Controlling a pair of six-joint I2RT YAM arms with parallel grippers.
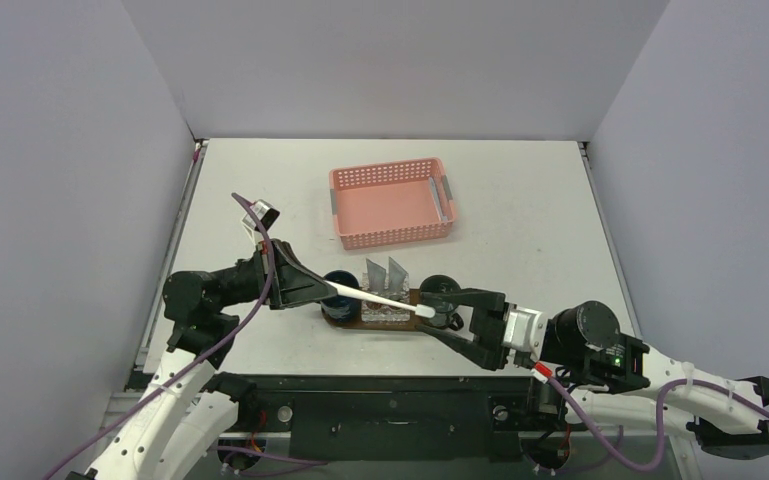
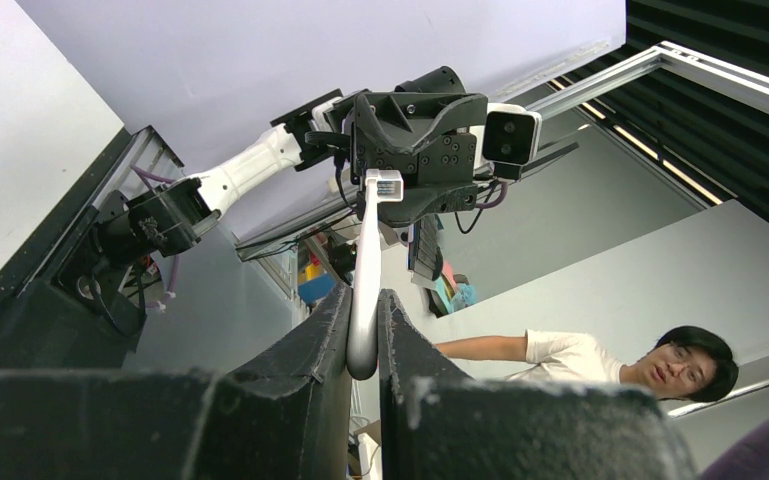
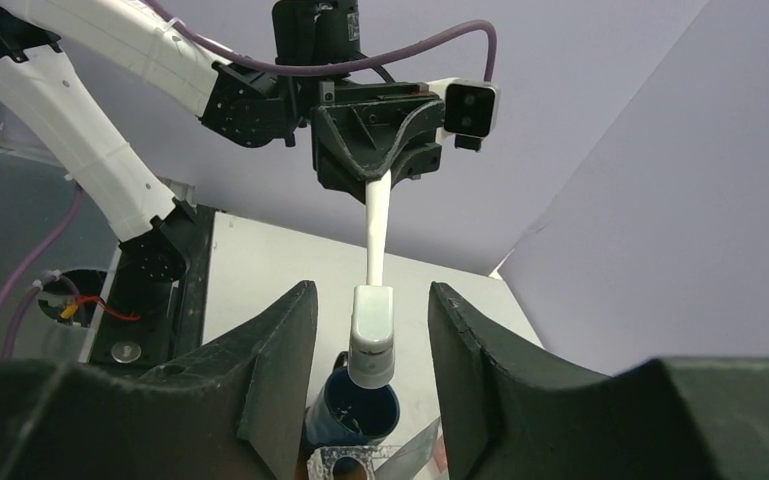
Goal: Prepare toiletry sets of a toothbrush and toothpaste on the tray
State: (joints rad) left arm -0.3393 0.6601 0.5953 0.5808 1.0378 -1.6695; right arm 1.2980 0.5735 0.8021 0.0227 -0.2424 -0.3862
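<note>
The toothbrush handle's end [image 1: 339, 290] has to go into the clear holder, but my left gripper covers it. My right gripper should first take the toothbrush by its capped head [image 1: 425, 311].
My left gripper [image 1: 332, 287] is shut on the handle of a white toothbrush [image 1: 380, 299] and holds it level, pointing right, above the dark brown tray [image 1: 353, 319]. In the left wrist view my fingers [image 2: 310, 350] pinch the handle's end [image 2: 364, 300]. My right gripper [image 1: 430, 312] is open, and the toothbrush's capped head [image 3: 372, 335] lies between its fingers [image 3: 280, 350] without touching them. Two silvery toothpaste tubes [image 1: 387, 271] stand in a small clear holder [image 1: 385, 308] on the tray.
A dark blue cup [image 1: 339, 288] stands at the tray's left end and shows below the brush head in the right wrist view [image 3: 360, 415]. A second dark cup [image 1: 441, 290] stands at the right end. A pink perforated basket [image 1: 392, 203] sits behind.
</note>
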